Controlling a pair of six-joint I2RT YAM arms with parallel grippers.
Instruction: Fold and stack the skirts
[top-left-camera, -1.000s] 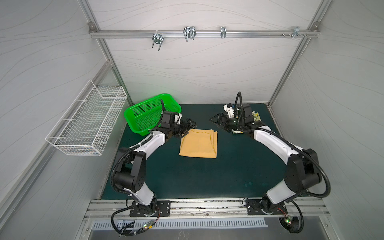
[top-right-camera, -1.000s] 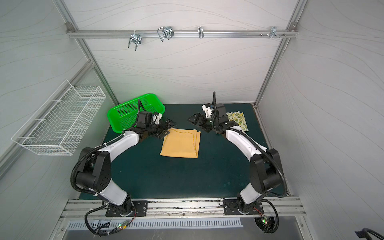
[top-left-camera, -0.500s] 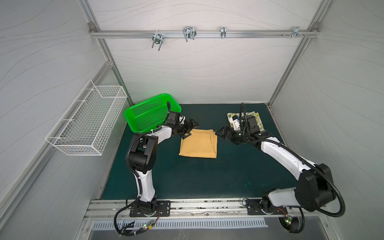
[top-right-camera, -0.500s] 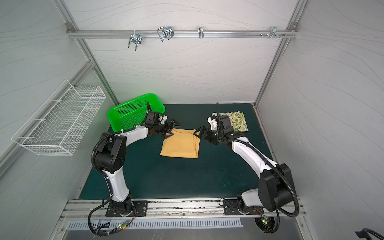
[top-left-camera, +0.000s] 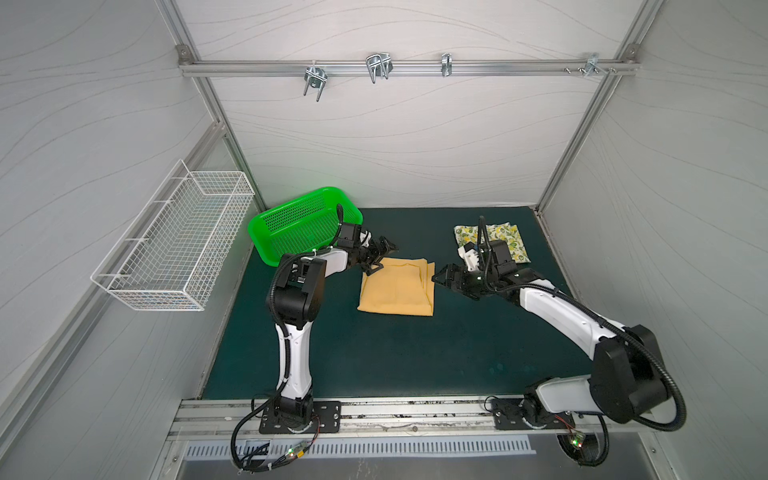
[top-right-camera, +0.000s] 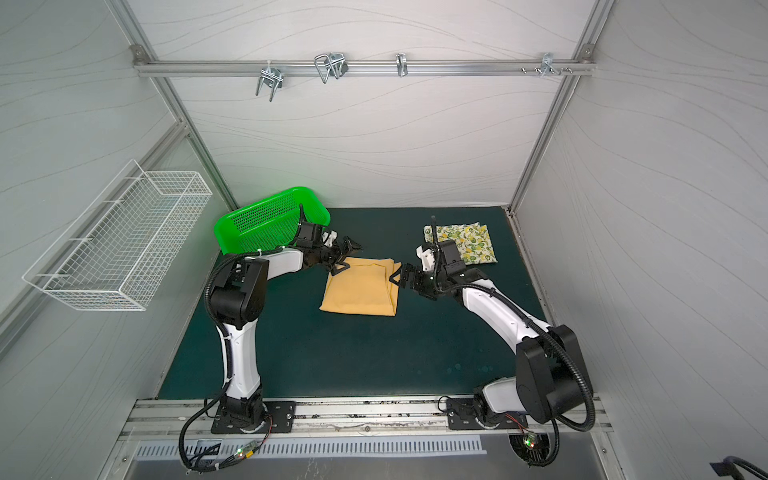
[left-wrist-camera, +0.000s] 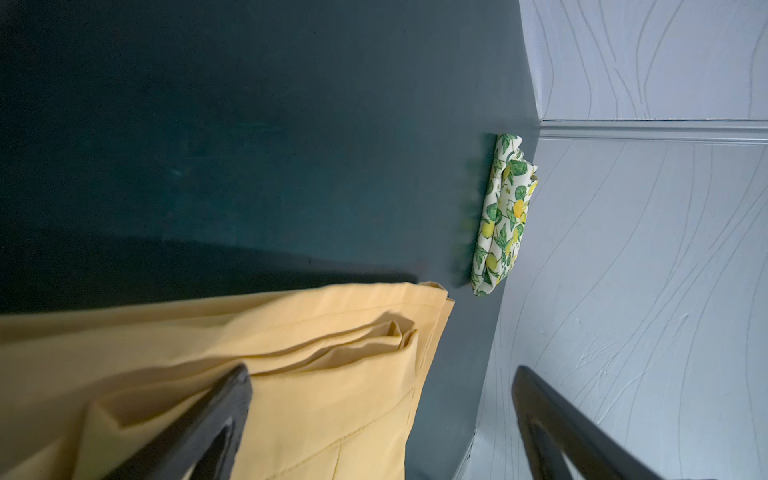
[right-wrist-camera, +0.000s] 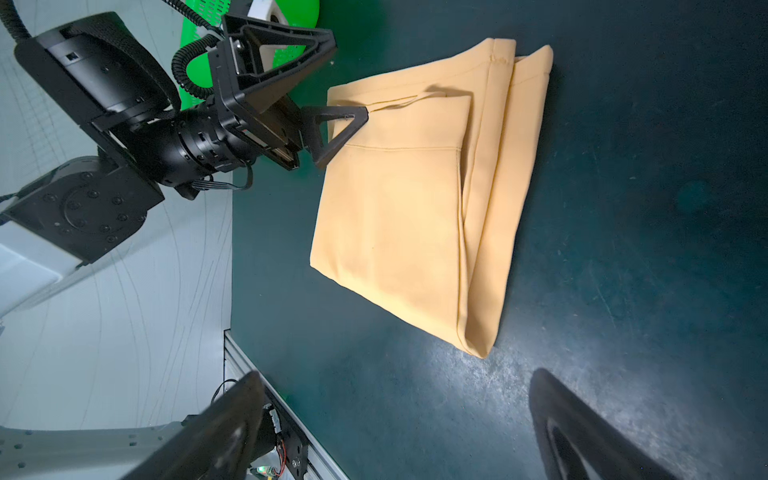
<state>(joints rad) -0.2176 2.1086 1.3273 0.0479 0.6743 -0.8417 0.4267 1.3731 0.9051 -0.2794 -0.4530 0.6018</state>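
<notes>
I expect the mustard yellow skirt (top-left-camera: 393, 288) to sag and flare out but stay folded when I carry it by its side edge, because loose layers (top-left-camera: 429, 289) show along that edge.
The mustard yellow skirt (top-left-camera: 397, 286) (top-right-camera: 360, 286) lies folded flat mid-mat. My left gripper (top-left-camera: 380, 257) (top-right-camera: 345, 257) is open at its far left corner. In the left wrist view one finger (left-wrist-camera: 232, 399) lies over the cloth (left-wrist-camera: 291, 374) and the other stands off past the edge. My right gripper (top-left-camera: 440, 276) (top-right-camera: 399, 276) is open beside the skirt's right edge, with only bare mat between its fingers in the right wrist view (right-wrist-camera: 397, 376). The lemon-print skirt (top-left-camera: 505, 241) (top-right-camera: 465, 243) (left-wrist-camera: 503, 216) lies folded at the back right, partly behind the right arm.
A green plastic basket (top-left-camera: 303, 224) (top-right-camera: 270, 220) leans at the back left, just behind the left wrist. A white wire basket (top-left-camera: 178, 245) hangs on the left wall. A hook rail (top-left-camera: 374, 68) runs high along the back wall. Walls close in on three sides.
The right gripper left the lemon-print skirt and came forward and slightly right to the mustard skirt's right edge. The left gripper shifted onto that skirt's far left corner. Both stayed open.
</notes>
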